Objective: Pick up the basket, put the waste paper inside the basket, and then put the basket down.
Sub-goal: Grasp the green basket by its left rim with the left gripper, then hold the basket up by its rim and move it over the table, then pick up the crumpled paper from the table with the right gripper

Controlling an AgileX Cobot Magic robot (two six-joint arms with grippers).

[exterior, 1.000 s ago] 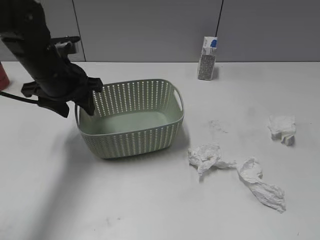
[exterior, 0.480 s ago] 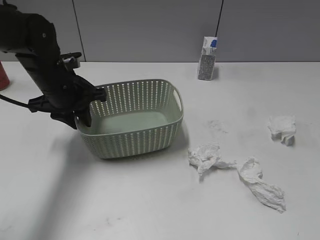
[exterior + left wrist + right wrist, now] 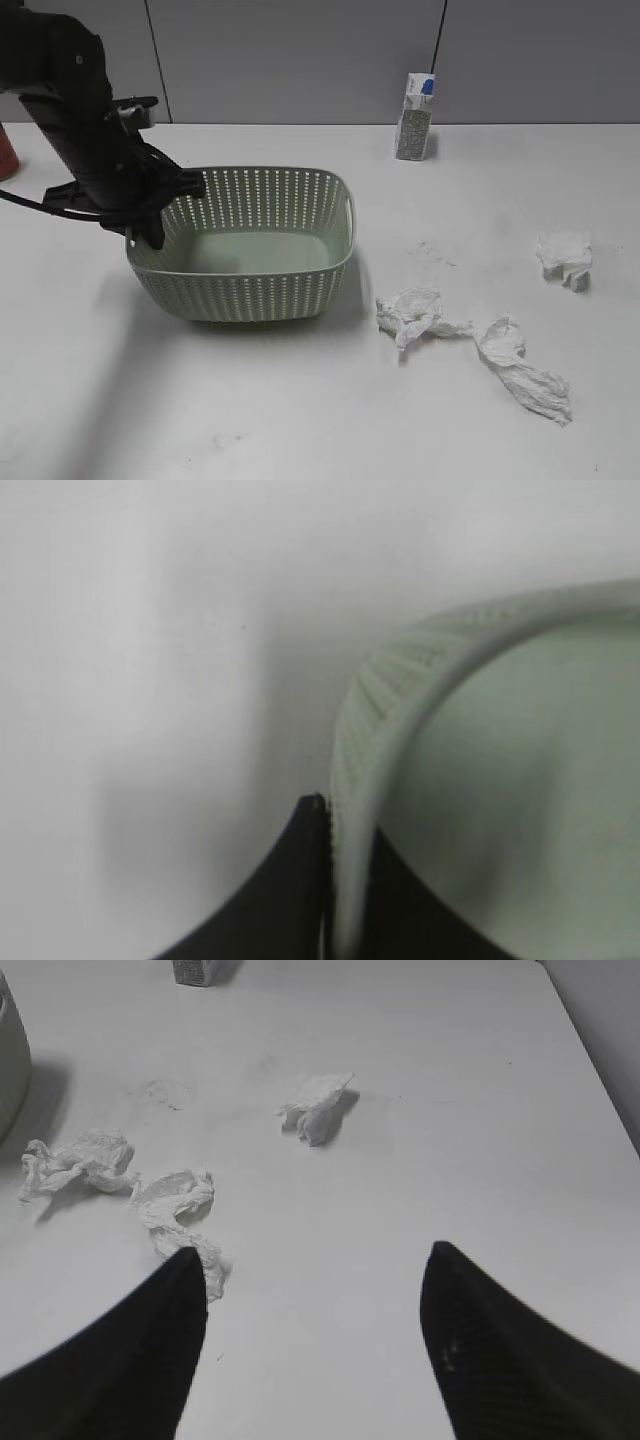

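My gripper will lift the long twisted paper by itself, because that paper barely touches the neighbouring paper's tail.
The pale green basket stands left of the table's middle and is empty. My left gripper is shut on the rim at its left end. The left wrist view shows the rim pinched between the two jaws. I cannot tell whether the basket is off the table. Three pieces of crumpled white waste paper lie to the right: one near the basket, a long twisted one, and a small wad. My right gripper is open and empty above the table, with the papers ahead of it.
An upright white-grey carton with a blue top stands at the back by the wall; its base shows in the right wrist view. A red object sits at the far left edge. The basket's edge shows at the left of the right wrist view.
My left gripper has moved left with the basket's rim in it. The basket has shifted left and turned so its long side faces the camera. The papers have not moved.
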